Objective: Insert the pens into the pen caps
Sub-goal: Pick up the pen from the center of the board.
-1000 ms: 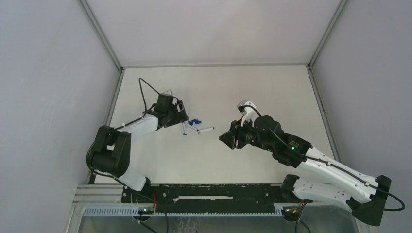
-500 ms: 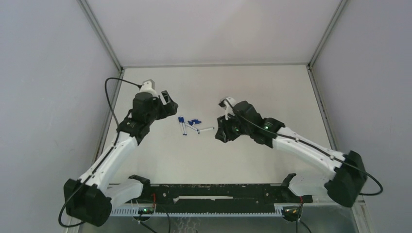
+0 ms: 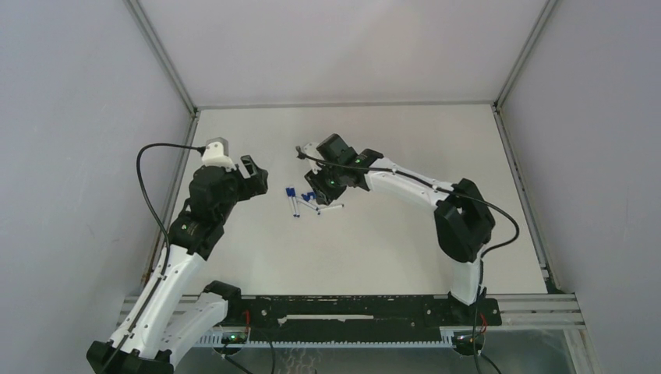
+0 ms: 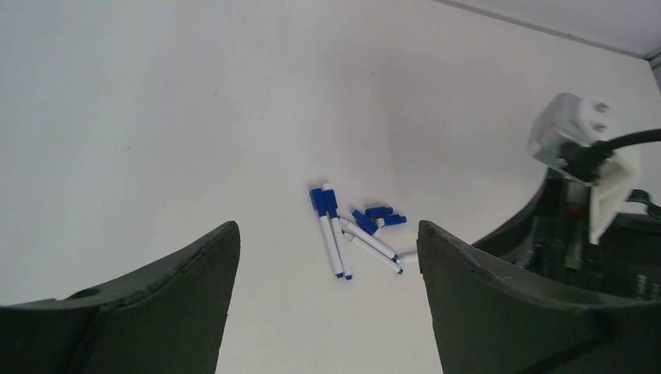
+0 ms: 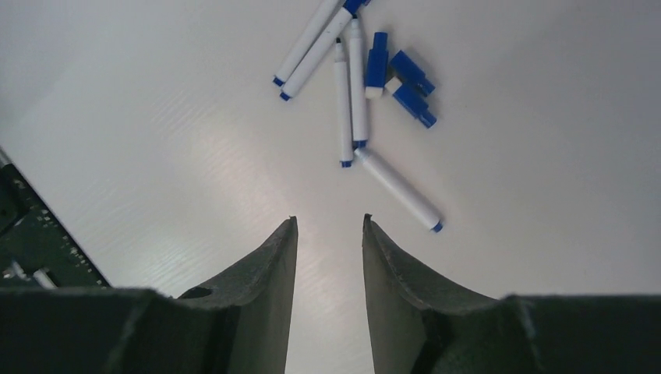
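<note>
The lone pen (image 3: 338, 206) is clear of the other pens except at its tip. I should keep lowering my right gripper toward its front half, just behind the tip, and close once the fingers straddle it.
Several white pens (image 5: 351, 93) lie in a loose pile on the white table (image 3: 390, 234), seen from above as a small cluster (image 3: 300, 204). Two pens (image 4: 326, 230) side by side wear blue caps. Two bare ones (image 4: 372, 245) lie side by side next to them, and one pen (image 5: 399, 189) lies apart. Three loose blue pen caps (image 5: 411, 74) sit by the pile (image 4: 380, 216). My right gripper (image 5: 329, 217) hovers just above the pile (image 3: 318, 189), open with a narrow gap and nothing in it. The left gripper (image 4: 327, 224) stands wide open and empty, left of the pile (image 3: 259, 176).
Grey enclosure walls and metal frame posts (image 3: 181, 160) border the table on three sides. A black mounting rail (image 3: 343, 308) runs along the near edge. The right arm's elbow (image 3: 464, 218) reaches over the table's right half.
The right arm has swung left and forward, bringing its gripper over the pile. The left arm has pulled back to the left, away from the pens. The pens and caps have not moved.
</note>
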